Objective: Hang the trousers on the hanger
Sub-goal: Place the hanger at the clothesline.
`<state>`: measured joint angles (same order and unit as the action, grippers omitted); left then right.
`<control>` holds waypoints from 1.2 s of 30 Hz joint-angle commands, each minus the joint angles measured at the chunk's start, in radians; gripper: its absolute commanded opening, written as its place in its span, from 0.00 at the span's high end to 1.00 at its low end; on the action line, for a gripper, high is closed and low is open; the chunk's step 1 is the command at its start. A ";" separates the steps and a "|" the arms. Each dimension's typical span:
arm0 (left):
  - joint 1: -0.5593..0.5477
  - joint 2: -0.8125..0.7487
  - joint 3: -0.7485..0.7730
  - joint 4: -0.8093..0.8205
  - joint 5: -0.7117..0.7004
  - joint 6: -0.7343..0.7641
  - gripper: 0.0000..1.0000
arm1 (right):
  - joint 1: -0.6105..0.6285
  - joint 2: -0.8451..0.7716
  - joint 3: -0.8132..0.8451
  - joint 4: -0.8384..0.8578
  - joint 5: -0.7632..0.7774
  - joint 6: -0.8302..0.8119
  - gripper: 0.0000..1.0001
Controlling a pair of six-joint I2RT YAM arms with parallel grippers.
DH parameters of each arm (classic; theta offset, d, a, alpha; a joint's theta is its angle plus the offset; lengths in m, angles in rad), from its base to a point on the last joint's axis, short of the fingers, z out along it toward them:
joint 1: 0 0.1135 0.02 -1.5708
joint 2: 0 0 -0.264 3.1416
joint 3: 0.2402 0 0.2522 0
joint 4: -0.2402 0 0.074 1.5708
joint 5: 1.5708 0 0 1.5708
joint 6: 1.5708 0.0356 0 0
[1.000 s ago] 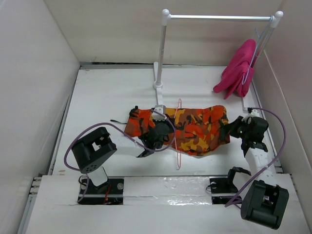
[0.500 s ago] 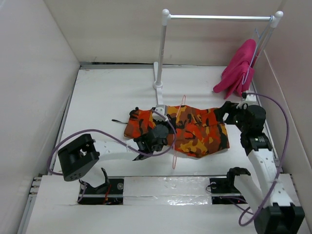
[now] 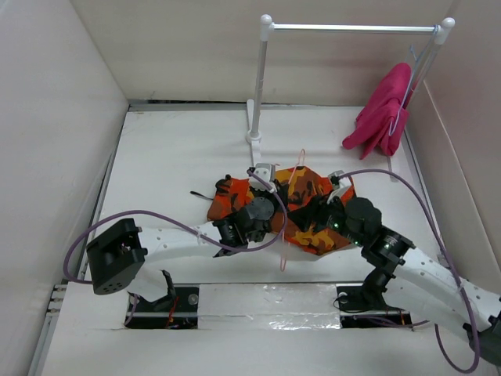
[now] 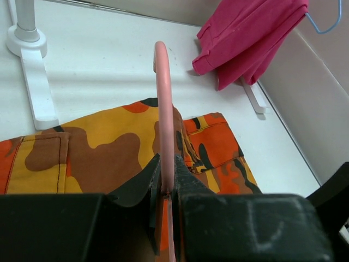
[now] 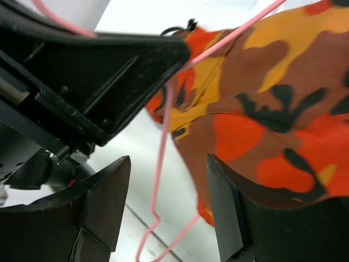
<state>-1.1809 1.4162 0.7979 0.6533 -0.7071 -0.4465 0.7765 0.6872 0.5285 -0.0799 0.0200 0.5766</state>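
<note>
Next, my left gripper passes the hanger's neck (image 3: 295, 171) to my right gripper before the hanger goes up, because the rail (image 3: 352, 29) stands on my right gripper's side.
The camouflage trousers (image 3: 307, 233) lie bunched at the middle of the table, draped over the salmon-pink hanger (image 3: 285, 249), whose hook (image 4: 162, 109) points toward the rail. My left gripper (image 3: 274, 207) is shut on the hanger's neck, and its jaws (image 4: 168, 185) pinch the wire just below the hook. My right gripper (image 3: 315, 218) hovers over the trousers' near right part. In the right wrist view it (image 5: 166, 202) is open. The hanger wire (image 5: 160, 164) and the trousers' edge (image 5: 272, 109) show beyond the gap, untouched.
A white tube rail (image 3: 352, 28) stands at the back, its foot (image 4: 32, 82) close behind the trousers. A magenta garment (image 3: 383, 110) hangs from a pale wire hanger at the rail's right end. Walls enclose the table on the left, back and right.
My right gripper has let go of the trousers' right end, opened and swung left to the middle. The trousers are now bunched toward the centre. The left gripper still holds the hanger, shifted slightly.
</note>
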 commanded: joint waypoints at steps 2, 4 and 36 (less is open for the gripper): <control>0.001 -0.056 0.083 0.045 0.011 -0.017 1.00 | 0.084 0.099 0.008 0.179 0.109 0.080 0.37; 0.001 -0.057 0.087 0.039 0.023 -0.024 1.00 | 0.093 0.156 0.013 0.209 0.109 0.085 0.43; 0.138 -0.332 0.411 -0.224 0.294 0.046 0.38 | -0.092 0.239 0.329 0.480 -0.181 0.397 1.00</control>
<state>-1.0691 1.1427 1.1793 0.3985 -0.4458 -0.4202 0.7174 0.9180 0.7322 0.1955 -0.0666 0.9524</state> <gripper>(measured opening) 0.618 0.049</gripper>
